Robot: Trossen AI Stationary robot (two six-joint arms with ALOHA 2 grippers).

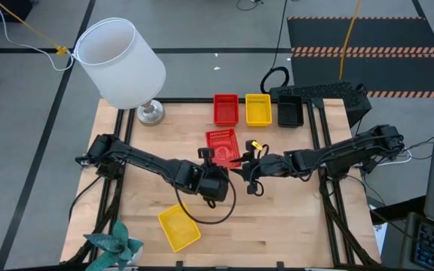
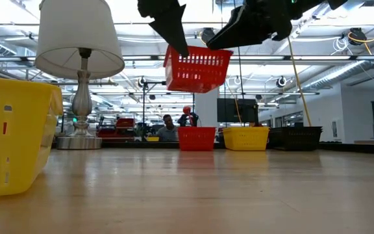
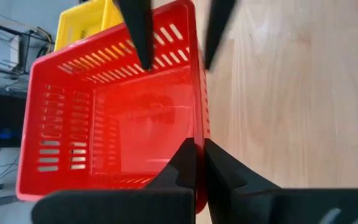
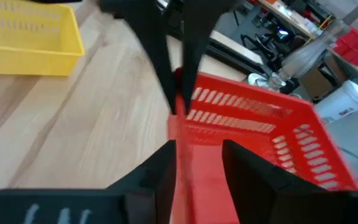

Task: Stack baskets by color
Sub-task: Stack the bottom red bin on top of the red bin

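Note:
The raised red basket's rim is between my open right fingers, which should close there before my left gripper opens, and then carry it to the far red basket.
A red basket hangs in the air over the table's middle, its opening up; the low view shows this red basket well clear of the wood. My left gripper is shut on its near wall, at the left end. My right gripper is open at the same wall's right end, one finger outside and one finger inside; whether they touch the wall I cannot tell. At the far edge stand a red basket, a yellow basket and a black basket. Another yellow basket rests on its base near the front edge. My left gripper pinches the red basket's near wall at its rim, one finger inside the basket and one outside. The fingers slant down from the table's near left side. The basket hangs below them, lifted clear and slightly tilted, its left end higher.
A white lamp stands at the far left corner, and a green plant at the near left corner. A dark keyboard-like thing lies behind the black basket. Bare wood shows at the near right.

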